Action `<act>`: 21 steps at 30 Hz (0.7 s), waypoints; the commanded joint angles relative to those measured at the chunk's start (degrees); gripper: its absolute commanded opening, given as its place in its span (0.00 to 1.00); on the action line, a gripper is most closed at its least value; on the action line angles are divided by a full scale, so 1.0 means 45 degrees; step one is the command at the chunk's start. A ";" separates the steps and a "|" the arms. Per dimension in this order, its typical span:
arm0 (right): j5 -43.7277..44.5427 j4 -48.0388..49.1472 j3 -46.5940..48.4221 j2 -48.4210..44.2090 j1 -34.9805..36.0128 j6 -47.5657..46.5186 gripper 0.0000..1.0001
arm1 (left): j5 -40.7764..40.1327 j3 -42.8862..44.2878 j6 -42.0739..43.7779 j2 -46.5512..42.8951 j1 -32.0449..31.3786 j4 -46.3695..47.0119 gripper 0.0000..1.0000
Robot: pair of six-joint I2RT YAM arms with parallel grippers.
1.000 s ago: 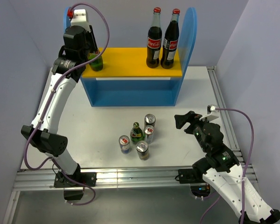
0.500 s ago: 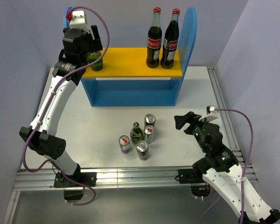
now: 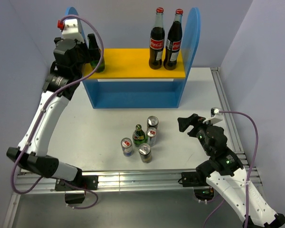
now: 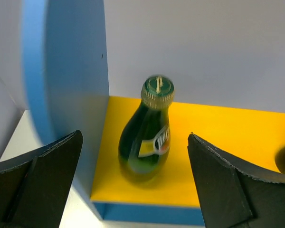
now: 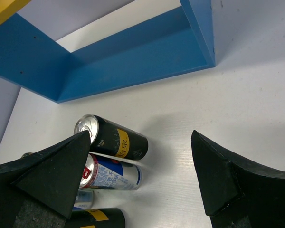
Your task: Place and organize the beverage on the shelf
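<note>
The green bottle (image 4: 148,134) is upright and stands by itself on the yellow board. My left gripper keeps moving away and closes on the second green bottle's neck (image 3: 138,128).
One green glass bottle (image 4: 147,137) stands upright on the yellow upper board (image 4: 218,156) of the shelf (image 3: 133,92), close to its blue left panel (image 4: 71,80). My left gripper (image 4: 135,137) is open, one finger on each side of this bottle and drawn back from it. In the top view this gripper (image 3: 96,54) partly hides the bottle. On the table stand a second green bottle (image 3: 139,135), two dark cans (image 3: 153,122) (image 3: 145,152) and two silver-blue cans (image 3: 151,136) (image 3: 127,146). My right gripper (image 3: 184,123) hangs open to the right of them, with nothing between its fingers.
Two tall cola bottles (image 3: 156,40) (image 3: 174,40) stand on the right end of the yellow board, by the blue right panel (image 3: 192,33). The lower level of the shelf (image 5: 133,57) is open at the front. Grey walls close in left, right and back.
My left gripper opened and let go of the green bottle on the yellow board, then drew back to the left. The right arm has not moved.
</note>
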 commanded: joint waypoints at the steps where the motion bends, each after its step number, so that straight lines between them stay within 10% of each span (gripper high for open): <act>1: 0.0185 0.0218 -0.0128 -0.0111 0.0050 0.0047 0.93 | -0.0516 -0.0569 -0.0281 -0.1678 -0.0440 -0.0430 0.99; 21: -0.0107 0.0590 -0.0401 -0.0052 0.0051 0.0184 0.93 | 0.0483 -1.2503 -0.4381 -0.9943 -0.5127 0.1833 0.98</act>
